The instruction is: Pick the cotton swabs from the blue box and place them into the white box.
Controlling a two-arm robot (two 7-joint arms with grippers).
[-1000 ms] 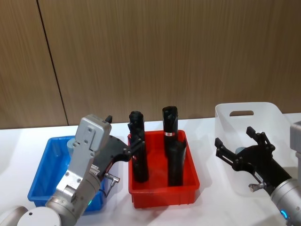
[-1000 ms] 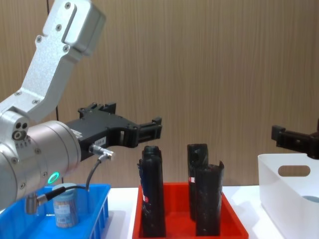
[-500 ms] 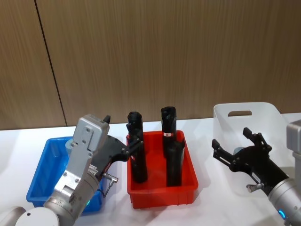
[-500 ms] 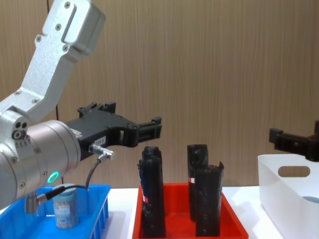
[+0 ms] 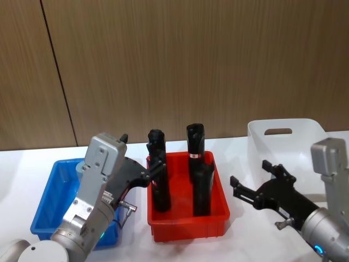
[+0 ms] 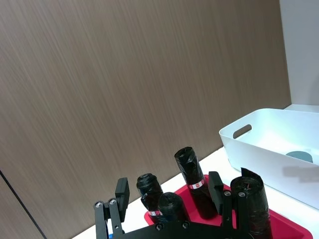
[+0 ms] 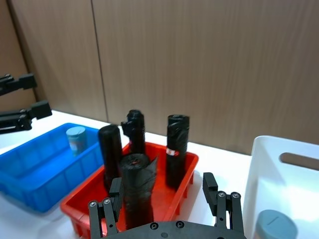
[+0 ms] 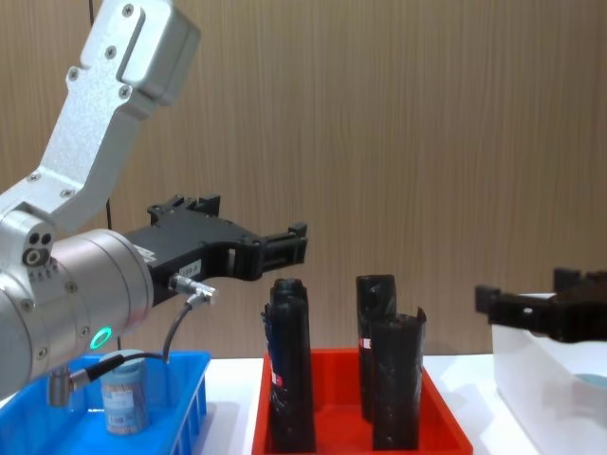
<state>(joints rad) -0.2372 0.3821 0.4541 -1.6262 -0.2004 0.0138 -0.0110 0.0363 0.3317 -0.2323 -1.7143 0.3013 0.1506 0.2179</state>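
I expect the front black roll (image 8: 396, 379) to stay stiff and tightly wound when I lift it by its top, because it stands straight on its own end (image 8: 395, 440).
One cotton swab tub (image 8: 123, 393) with a pale lid stands in the blue box (image 5: 49, 204) at the left; it also shows in the right wrist view (image 7: 76, 139). Another tub (image 7: 275, 225) sits inside the white box (image 5: 283, 134) at the right, its lid showing in the left wrist view (image 6: 299, 156). My left gripper (image 5: 139, 154) hovers open and empty between the blue box and the red tray, pointing right. My right gripper (image 5: 250, 173) is open and empty over the gap between the red tray and the white box.
A red tray (image 5: 185, 229) in the middle holds several tall black rolls (image 5: 158, 174), which reach up near the height of both grippers. A wood-panelled wall stands behind the white table (image 5: 22, 164).
My right gripper has moved left, from over the white box to the gap beside the red tray, staying open and empty. The left arm has not moved.
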